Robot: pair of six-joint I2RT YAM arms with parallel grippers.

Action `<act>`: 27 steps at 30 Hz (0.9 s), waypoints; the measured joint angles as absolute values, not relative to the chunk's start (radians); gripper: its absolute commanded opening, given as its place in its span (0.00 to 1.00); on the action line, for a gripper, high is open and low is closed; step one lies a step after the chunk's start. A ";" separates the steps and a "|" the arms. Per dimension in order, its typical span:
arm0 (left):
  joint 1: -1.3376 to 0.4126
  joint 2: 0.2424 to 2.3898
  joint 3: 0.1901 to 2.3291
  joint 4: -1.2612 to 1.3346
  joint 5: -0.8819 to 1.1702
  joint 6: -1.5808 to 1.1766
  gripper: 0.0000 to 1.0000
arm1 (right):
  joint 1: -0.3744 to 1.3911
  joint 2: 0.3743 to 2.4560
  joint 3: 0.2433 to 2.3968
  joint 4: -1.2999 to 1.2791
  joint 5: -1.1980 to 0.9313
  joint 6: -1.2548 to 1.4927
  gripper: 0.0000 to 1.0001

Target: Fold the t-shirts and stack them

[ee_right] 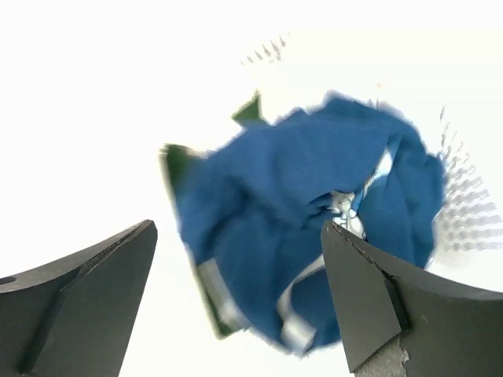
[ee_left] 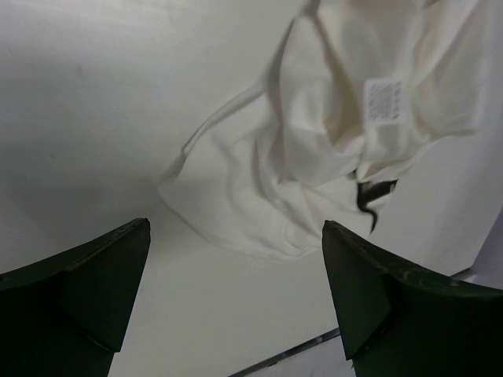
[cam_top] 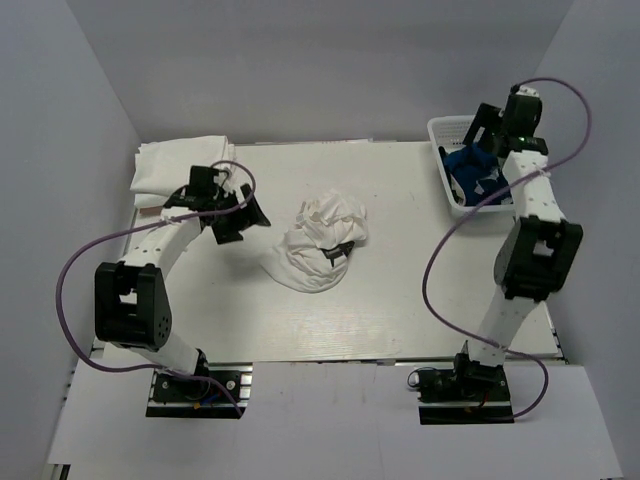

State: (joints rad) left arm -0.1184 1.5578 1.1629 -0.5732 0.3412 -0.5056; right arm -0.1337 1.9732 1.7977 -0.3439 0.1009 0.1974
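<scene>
I see a dark mark (cam_top: 338, 252) peeking out between folds, so I expect the crumpled white t-shirt (cam_top: 312, 240) to show a larger hidden print when I pull it open.
A crumpled white t-shirt (cam_top: 322, 243) lies in the middle of the table; in the left wrist view (ee_left: 330, 133) its label and a dark mark show. My left gripper (cam_top: 240, 213) is open and empty, just left of it. A folded white t-shirt stack (cam_top: 180, 168) sits at the back left. A royal blue t-shirt (cam_top: 470, 170) lies bunched in the white basket (cam_top: 445, 130), with a dark green edge (ee_right: 174, 161) beside it in the right wrist view. My right gripper (cam_top: 480, 135) is open above the blue shirt (ee_right: 299, 212), empty.
The white lattice basket stands at the table's back right edge. Purple cables loop from both arms. The table's near edge (cam_top: 330, 358) runs between the two arm bases.
</scene>
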 measured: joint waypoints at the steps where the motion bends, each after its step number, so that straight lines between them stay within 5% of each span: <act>1: -0.129 1.556 1.135 -0.575 0.337 -0.505 1.00 | -0.128 1.905 1.780 -0.339 0.078 0.192 0.90; 9: -0.222 1.558 1.053 -0.651 0.244 -0.522 0.98 | 0.150 1.391 1.453 -0.278 -0.104 0.129 0.90; 22: -0.279 1.771 1.113 -0.657 0.120 -0.617 0.90 | 0.564 1.771 1.476 -0.417 -0.247 -0.227 0.90; 26: -0.305 1.839 1.188 -0.659 0.118 -0.635 0.62 | 0.616 1.779 1.444 -0.338 -0.268 -0.241 0.90; 27: -0.312 1.865 1.218 -0.663 0.116 -0.636 0.41 | 0.627 1.779 1.435 -0.304 -0.267 -0.237 0.90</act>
State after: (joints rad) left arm -0.3122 1.8652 1.2182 -0.6632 0.1162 -0.6365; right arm 0.6270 1.7790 1.4345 -0.3042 -0.2672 -0.2371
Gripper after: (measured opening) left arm 0.657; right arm 0.905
